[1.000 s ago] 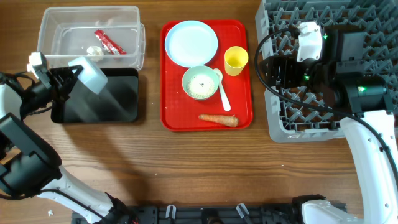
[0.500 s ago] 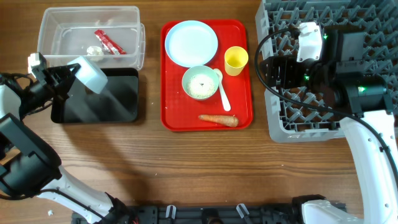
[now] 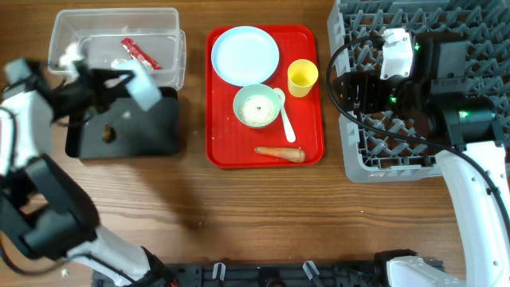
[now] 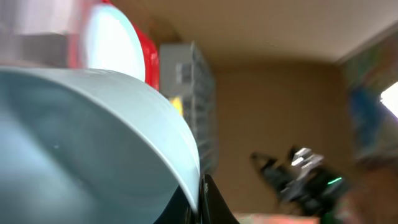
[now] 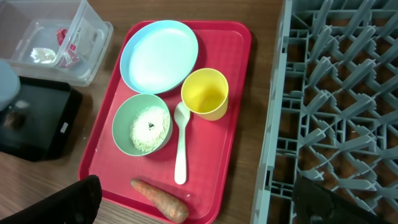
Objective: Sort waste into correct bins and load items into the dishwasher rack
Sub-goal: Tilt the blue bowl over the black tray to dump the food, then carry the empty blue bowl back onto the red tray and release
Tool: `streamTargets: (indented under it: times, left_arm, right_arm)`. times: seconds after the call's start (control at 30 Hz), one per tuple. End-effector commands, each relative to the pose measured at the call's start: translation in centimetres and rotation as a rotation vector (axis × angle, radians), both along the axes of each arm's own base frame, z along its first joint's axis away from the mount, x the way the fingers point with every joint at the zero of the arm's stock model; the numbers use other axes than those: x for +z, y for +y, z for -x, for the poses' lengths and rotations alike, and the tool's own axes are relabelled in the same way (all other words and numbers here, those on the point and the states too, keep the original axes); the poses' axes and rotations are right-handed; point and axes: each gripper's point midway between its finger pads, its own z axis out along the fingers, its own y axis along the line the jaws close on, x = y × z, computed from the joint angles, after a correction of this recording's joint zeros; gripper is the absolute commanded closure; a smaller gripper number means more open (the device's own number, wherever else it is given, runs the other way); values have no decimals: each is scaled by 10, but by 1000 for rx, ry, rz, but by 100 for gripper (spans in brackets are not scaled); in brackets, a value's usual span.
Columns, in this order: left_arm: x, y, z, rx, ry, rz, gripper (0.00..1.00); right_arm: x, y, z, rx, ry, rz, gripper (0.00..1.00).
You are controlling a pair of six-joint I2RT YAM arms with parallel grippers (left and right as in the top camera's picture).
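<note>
The pale blue bowl is empty and the corner beside the carrot is free, so my left gripper goes on to the red tray before it lets go of the bowl there.
My left gripper is shut on the rim of a pale blue bowl, which fills the left wrist view. Overhead, that bowl is blurred above the edge between the black tray and the clear tub. A brown lump lies in the black tray. The tub holds a red wrapper. My right gripper hangs open over the grey rack, to the right of the red tray with the carrot. The tray also carries the blue plate, a green bowl with rice, the yellow cup and the white spoon.
The grey dishwasher rack fills the right side, with the right arm over it. The red serving tray lies between rack and bins. Bare wooden table runs along the front.
The left arm has swung up and to the right with the blue bowl, fast enough to blur. A brown lump now shows in the black tray. The right arm has not moved.
</note>
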Motion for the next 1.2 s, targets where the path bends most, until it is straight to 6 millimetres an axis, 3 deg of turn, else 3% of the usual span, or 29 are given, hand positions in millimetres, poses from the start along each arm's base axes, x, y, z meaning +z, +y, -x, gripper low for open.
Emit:
streamTargets:
  times: [0.0,0.2,0.4,0.7,0.9,1.17]
  left_arm:
    - [20,-52,5,-76,-87,-361,96]
    - [1,-104,15,-152,-96,-741,96]
    - [-20,-155,31,-264,-120,-967,96]
    - [-42,-186,64,-282,10,-1050,96]
    - [-73,-205,85,-351,27,-1056,96]
    - [-110,-218,98,-413,39,-1071,96]
  right_arm:
    - [6,1,-3,-9,-10,-4,0]
    - [5,1,-3,-9,-7,-3,0]
    - [5,1,-3,-9,-7,-3,0]
    - [5,1,-3,-9,-8,-3,0]
    - [5,1,-3,-9,-7,-3,0]
    - [4,1,-4,-8,-4,-2,0]
